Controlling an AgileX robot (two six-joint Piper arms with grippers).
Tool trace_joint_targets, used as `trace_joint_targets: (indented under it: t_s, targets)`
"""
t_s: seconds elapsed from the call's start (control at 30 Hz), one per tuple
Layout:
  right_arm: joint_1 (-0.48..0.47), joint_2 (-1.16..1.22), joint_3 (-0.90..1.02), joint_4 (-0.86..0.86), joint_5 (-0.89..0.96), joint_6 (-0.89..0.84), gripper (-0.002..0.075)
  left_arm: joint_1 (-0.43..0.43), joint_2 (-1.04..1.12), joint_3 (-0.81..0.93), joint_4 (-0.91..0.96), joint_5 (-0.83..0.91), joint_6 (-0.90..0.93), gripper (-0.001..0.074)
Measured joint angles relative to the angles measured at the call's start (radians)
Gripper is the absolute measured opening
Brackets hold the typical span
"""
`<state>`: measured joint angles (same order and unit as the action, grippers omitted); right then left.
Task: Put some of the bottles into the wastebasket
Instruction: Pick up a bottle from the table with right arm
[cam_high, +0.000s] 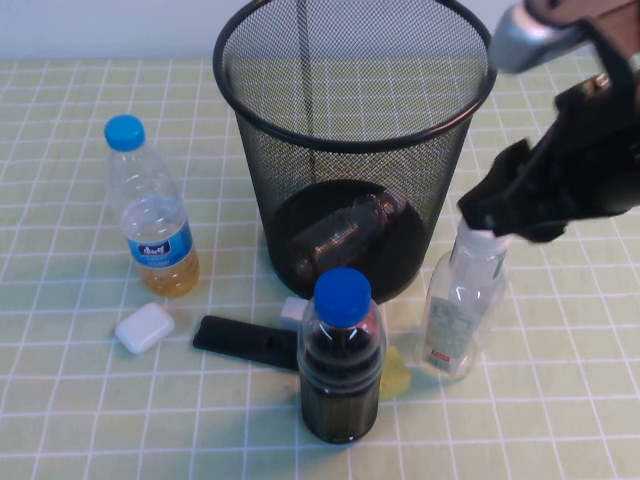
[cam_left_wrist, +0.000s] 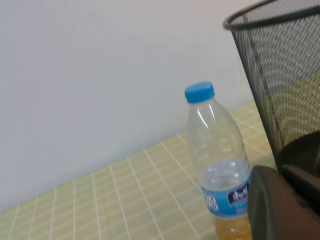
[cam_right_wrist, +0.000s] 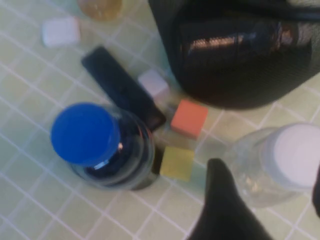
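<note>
I expect the clear bottle to come up too when I lift by the wide white cap, because the cap sits straight over the bottle's neck.
The black wire-mesh wastebasket stands at the back middle of the table. The small squat bottle lies on its side in the bottom of it; it also shows through the mesh in the right wrist view. The taller clear bottle with a red-marked label stands upright just right of the basket. My right gripper is open right above it, one finger on each side of its white cap. My left gripper is off to the left, near the basket.
A blue-capped bottle of dark liquid stands in front of the basket. A slim blue-capped bottle stands at the left. A white case, a black remote, a white cube, a yellow block and an orange block lie nearby.
</note>
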<state>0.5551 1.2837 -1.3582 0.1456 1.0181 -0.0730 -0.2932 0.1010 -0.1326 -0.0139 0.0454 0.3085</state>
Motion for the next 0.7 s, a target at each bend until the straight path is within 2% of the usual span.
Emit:
trace_joint_targets:
  t_s: [0.17,0.3,0.4,0.6,0.7]
  targets:
    - [0.061,0.051,0.000,-0.110,0.032,0.094,0.0390,0.004,0.000,0.012,0.000,0.023,0.000,0.0001]
    - [0.071,0.055,0.000,-0.210,0.059,0.213,0.0420,0.006,-0.002,0.012,-0.019,0.014,0.000,0.0001]
    - [0.071,0.055,0.000,-0.265,0.066,0.260,0.0428,0.006,-0.002,0.012,-0.061,0.012,0.000,0.0001]
    - [0.071,0.069,0.000,-0.269,0.057,0.336,0.0430,0.008,-0.002,0.027,-0.217,0.012,0.000,0.0001]
    - [0.071,0.087,0.000,-0.265,0.050,0.367,0.0430,0.020,-0.034,0.041,-0.212,0.020,0.000,0.0001]
